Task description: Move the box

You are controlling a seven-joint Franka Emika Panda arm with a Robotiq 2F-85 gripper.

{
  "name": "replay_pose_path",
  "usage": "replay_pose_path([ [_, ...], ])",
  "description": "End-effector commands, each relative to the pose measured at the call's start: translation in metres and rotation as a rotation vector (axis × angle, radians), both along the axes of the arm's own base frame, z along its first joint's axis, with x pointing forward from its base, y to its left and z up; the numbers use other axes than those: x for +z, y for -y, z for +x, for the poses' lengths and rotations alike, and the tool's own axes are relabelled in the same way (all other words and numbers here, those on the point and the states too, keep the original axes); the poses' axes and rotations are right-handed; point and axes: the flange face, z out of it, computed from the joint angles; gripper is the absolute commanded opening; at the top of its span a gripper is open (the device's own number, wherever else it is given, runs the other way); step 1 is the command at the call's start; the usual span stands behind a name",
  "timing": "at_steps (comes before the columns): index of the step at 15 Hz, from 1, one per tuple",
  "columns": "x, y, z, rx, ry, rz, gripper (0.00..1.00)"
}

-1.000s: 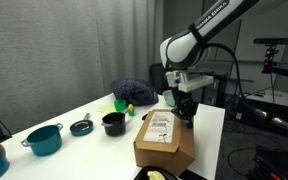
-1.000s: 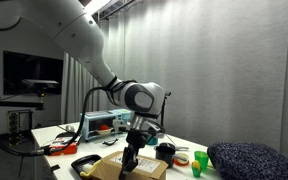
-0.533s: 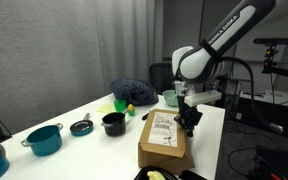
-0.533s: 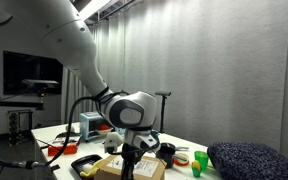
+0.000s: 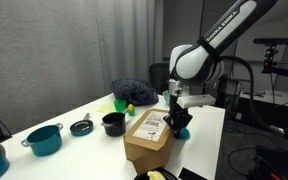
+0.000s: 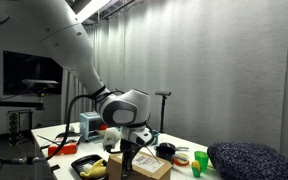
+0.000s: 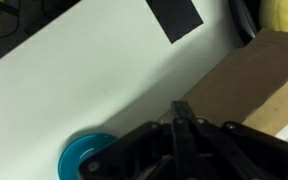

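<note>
My gripper should push the box outward toward the black pot [image 5: 114, 124], because the box [image 5: 144, 169] is standing close beside the black tray.
The box [image 5: 148, 137] is brown cardboard with a white label on top. It lies on the white table [image 5: 74, 150] near the front edge, turned at an angle. It also shows in an exterior view [image 6: 144, 167] and as a brown slab in the wrist view [image 7: 254, 85]. My gripper [image 5: 179, 120] is shut and its fingertips press against the box's side. In the wrist view the closed fingers [image 7: 181, 118] touch the box's edge.
A black pot [image 5: 113, 122], a small frying pan [image 5: 81, 127], a teal pot [image 5: 44, 138] and a dark blue cushion [image 5: 134, 92] sit beyond the box. A teal disc [image 7: 87, 158] lies by the gripper. A black tray [image 6: 89, 168] is near the table edge.
The box has slid and rotated across the table toward the pots, pushed by the shut gripper, which moved the same way.
</note>
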Motion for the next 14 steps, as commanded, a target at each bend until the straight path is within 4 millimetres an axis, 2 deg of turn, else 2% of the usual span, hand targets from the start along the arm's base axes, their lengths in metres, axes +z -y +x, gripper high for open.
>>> replay_pose_path([
  [1,0.003,-0.008,0.014,0.027,0.056,0.006,0.0],
  [5,0.004,-0.007,0.039,0.011,0.096,-0.015,0.0],
  [6,0.0,-0.015,0.049,0.013,0.102,-0.023,0.0],
  [10,-0.009,-0.022,0.076,0.013,0.103,-0.028,0.0],
  [14,-0.005,-0.027,0.092,0.037,0.105,-0.011,0.0],
])
